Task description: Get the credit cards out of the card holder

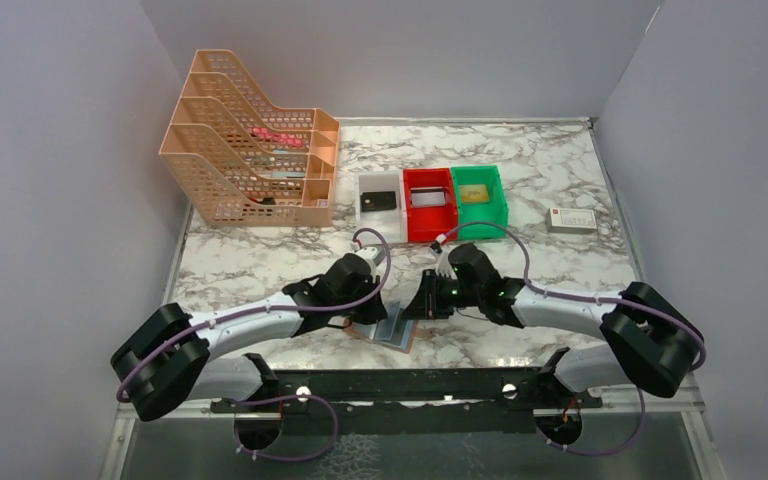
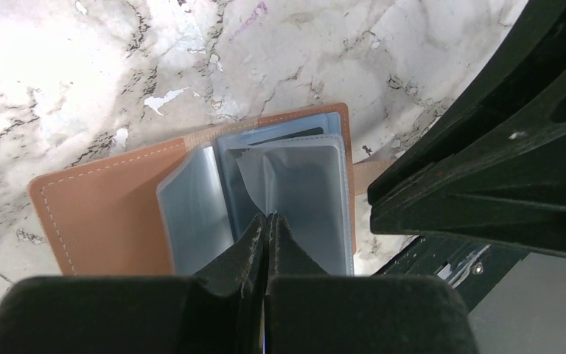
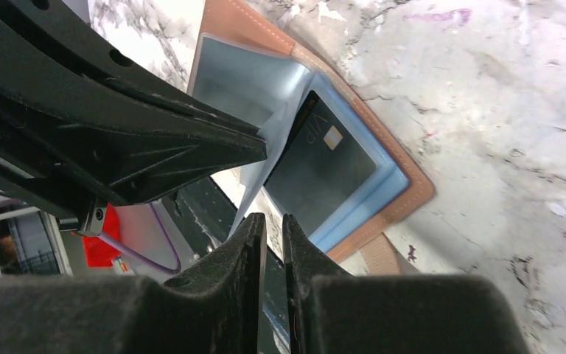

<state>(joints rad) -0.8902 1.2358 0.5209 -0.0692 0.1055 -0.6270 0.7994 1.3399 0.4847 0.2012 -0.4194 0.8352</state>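
Note:
My right gripper should move back, since the card holder [image 1: 396, 334] lies at a slant across my grippers, and push its near edge [image 1: 384, 346] to straighten it before working the card out.
The tan card holder [image 1: 401, 337] lies spread open near the table's front edge, between both grippers. In the left wrist view its leather cover [image 2: 110, 214] is on the left and its clear sleeves [image 2: 295, 181] on the right. My left gripper [image 2: 267, 218] is shut on one clear sleeve and lifts it. In the right wrist view a black credit card [image 3: 324, 166] with a chip sits in a pale blue pocket. My right gripper [image 3: 269, 219] is nearly closed, with the lifted sleeve [image 3: 280, 122] left of its fingers and nothing in its narrow gap.
White [image 1: 365, 183], red [image 1: 428, 232] and green [image 1: 480, 215] bins stand in a row behind. A dark card lies in the white bin and flat things in the other two. A small white box [image 1: 571, 220] is at the right. An orange file rack [image 1: 250, 140] stands at the back left.

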